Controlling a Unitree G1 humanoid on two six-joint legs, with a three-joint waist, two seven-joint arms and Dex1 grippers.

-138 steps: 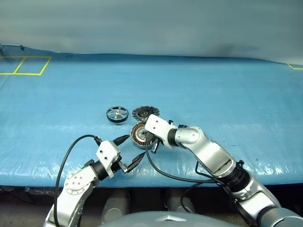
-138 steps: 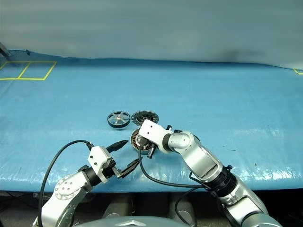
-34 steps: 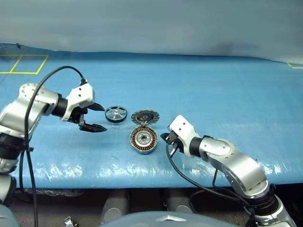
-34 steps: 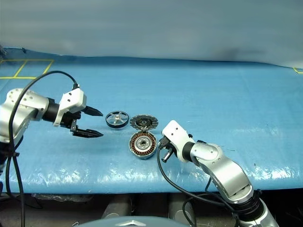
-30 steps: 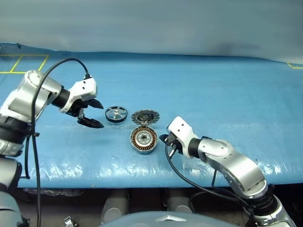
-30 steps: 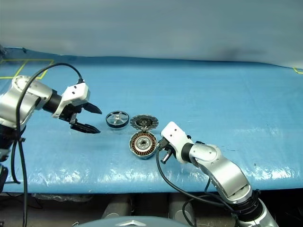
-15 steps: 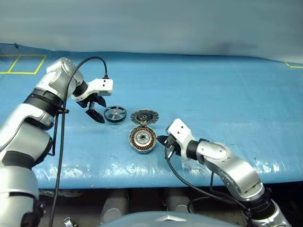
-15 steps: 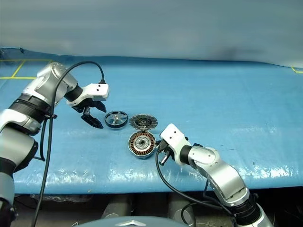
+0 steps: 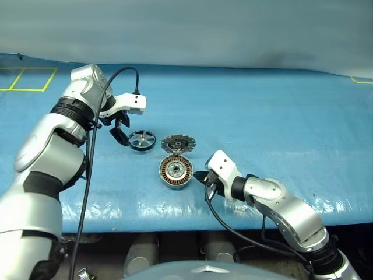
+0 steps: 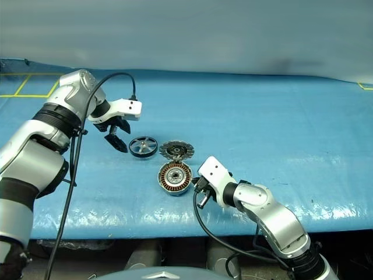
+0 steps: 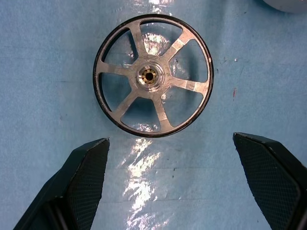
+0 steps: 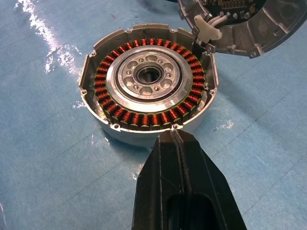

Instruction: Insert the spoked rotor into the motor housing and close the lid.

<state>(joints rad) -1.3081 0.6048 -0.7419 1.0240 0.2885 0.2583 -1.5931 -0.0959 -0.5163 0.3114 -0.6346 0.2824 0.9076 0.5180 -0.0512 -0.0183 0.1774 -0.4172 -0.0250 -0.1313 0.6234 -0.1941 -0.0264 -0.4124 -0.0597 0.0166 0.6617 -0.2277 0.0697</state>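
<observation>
Next, my left gripper moves over the spoked rotor (image 9: 141,140), because the rotor lies past the gripper's open fingers, and closes inside the rotor's rim toward the rotor's middle (image 11: 149,76).
The spoked rotor (image 9: 142,140), black-rimmed with silver spokes, lies flat on the blue sheet. To its right sits the motor housing (image 9: 176,171), its copper windings (image 12: 148,81) exposed. The ribbed lid (image 9: 178,143) lies swung open behind it on its hinge. My left gripper (image 9: 122,132) hangs open, pointing down just left of the rotor. In the left wrist view the rotor (image 11: 153,75) lies just beyond the spread fingertips (image 11: 91,158), nothing between them. My right gripper (image 12: 175,139) is shut and empty, its tip close beside the housing's right wall (image 9: 201,175).
A wrinkled blue sheet (image 9: 280,116) covers the table, whose front edge (image 9: 175,224) runs below the arms. Yellow tape squares (image 9: 29,79) mark the far left corner. Black cables (image 9: 93,146) trail from both wrists.
My left arm has swung in from the left toward the rotor, and its gripper has tipped from near level to pointing down. The right gripper has barely moved, staying beside the housing's right wall, and the parts have stayed put.
</observation>
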